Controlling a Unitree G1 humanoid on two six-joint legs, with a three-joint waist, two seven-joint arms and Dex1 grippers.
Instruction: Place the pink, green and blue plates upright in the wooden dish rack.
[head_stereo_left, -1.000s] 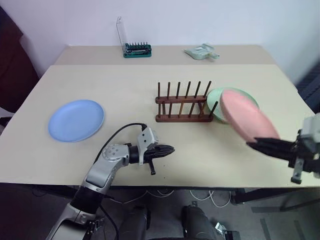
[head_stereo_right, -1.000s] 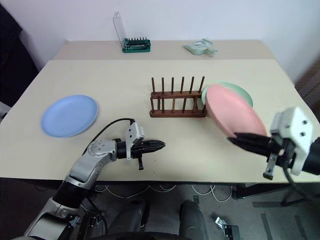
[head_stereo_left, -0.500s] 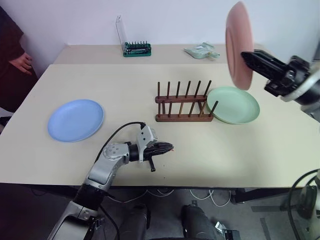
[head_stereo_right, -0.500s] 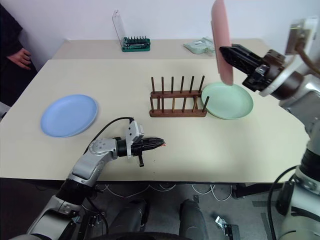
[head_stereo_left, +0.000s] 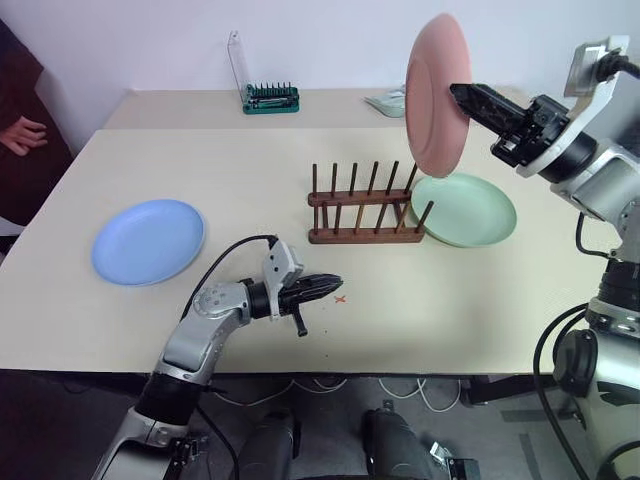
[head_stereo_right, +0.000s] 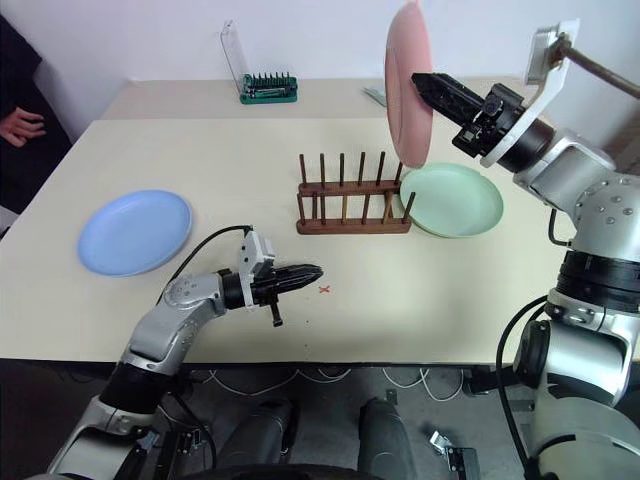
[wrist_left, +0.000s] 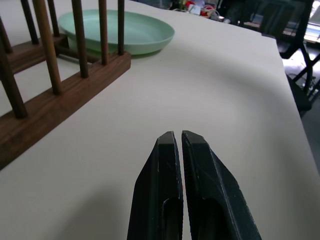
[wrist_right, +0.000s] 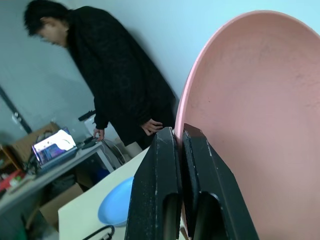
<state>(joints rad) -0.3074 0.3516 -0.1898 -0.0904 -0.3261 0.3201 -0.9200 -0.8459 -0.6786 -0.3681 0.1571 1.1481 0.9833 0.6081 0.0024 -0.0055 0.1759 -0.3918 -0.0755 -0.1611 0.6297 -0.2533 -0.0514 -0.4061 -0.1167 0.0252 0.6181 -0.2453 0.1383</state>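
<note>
I see the pink plate's lower rim (head_stereo_left: 434, 173) hanging in line with the dish rack's empty end slot (head_stereo_left: 405, 213), so I should keep lowering my right gripper until the plate stands there.
My right gripper (head_stereo_left: 456, 92) is shut on the rim of the pink plate (head_stereo_left: 435, 95), holding it upright in the air above the right end of the wooden dish rack (head_stereo_left: 366, 208). The green plate (head_stereo_left: 470, 208) lies flat on the table, touching the rack's right end. Far to the left the blue plate (head_stereo_left: 148, 240) lies flat. My left gripper (head_stereo_left: 334, 284) hovers shut and holding nothing, low over the table in front of the rack, pointing right. The left wrist view shows the rack (wrist_left: 55, 90) and the green plate (wrist_left: 120, 32) beyond its fingers.
A green tool holder with a clear lid (head_stereo_left: 268, 95) and a pale green object (head_stereo_left: 392, 101) stand on the far table. A small red mark (head_stereo_left: 340, 298) is on the tabletop by my left gripper. A person (wrist_right: 110, 85) in black stands to the left, a hand (head_stereo_left: 20, 132) at the edge.
My right arm swung the pink plate up from low at the front right, turned it upright, then carried it left over the rack's right end. The left gripper rose slightly.
</note>
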